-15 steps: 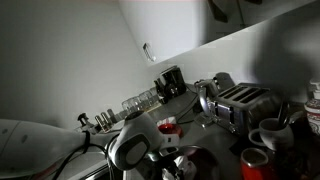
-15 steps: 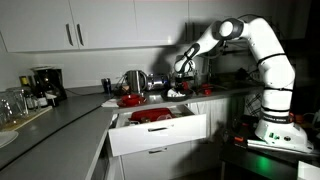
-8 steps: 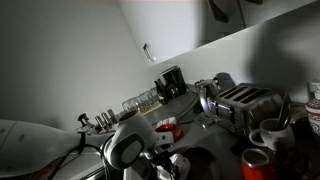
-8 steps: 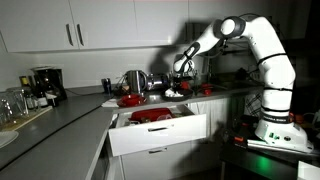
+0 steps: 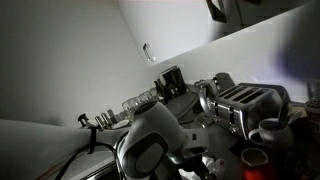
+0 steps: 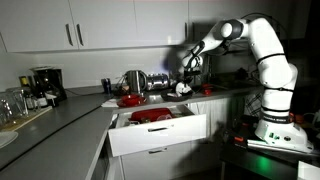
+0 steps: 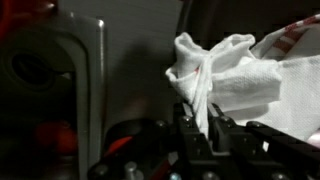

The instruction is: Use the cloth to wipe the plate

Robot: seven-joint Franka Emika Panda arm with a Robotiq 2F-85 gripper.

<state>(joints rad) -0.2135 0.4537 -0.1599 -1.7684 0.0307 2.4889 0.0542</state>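
The cloth my gripper is holding hangs over the grey counter at the dark plate's edge. I need to move the cloth back over the plate and lower it.
The cloth is a white, wrinkly rag bunched above my gripper, whose jaws are shut on a fold of it. In an exterior view the cloth hangs as a pale lump just over the counter, under the gripper. In an exterior view the arm's white and black body fills the foreground and hides the gripper. In an exterior view a plate can be made out, dark and round, on the counter beneath the cloth.
A silver toaster, a white mug and a red mug stand close by. A grey metal vessel lies left of the cloth. An open drawer holding red dishes juts out below the counter.
The arm has risen, carrying the cloth with it, and now blocks more of the close exterior view. The jaws have stayed shut on the cloth.
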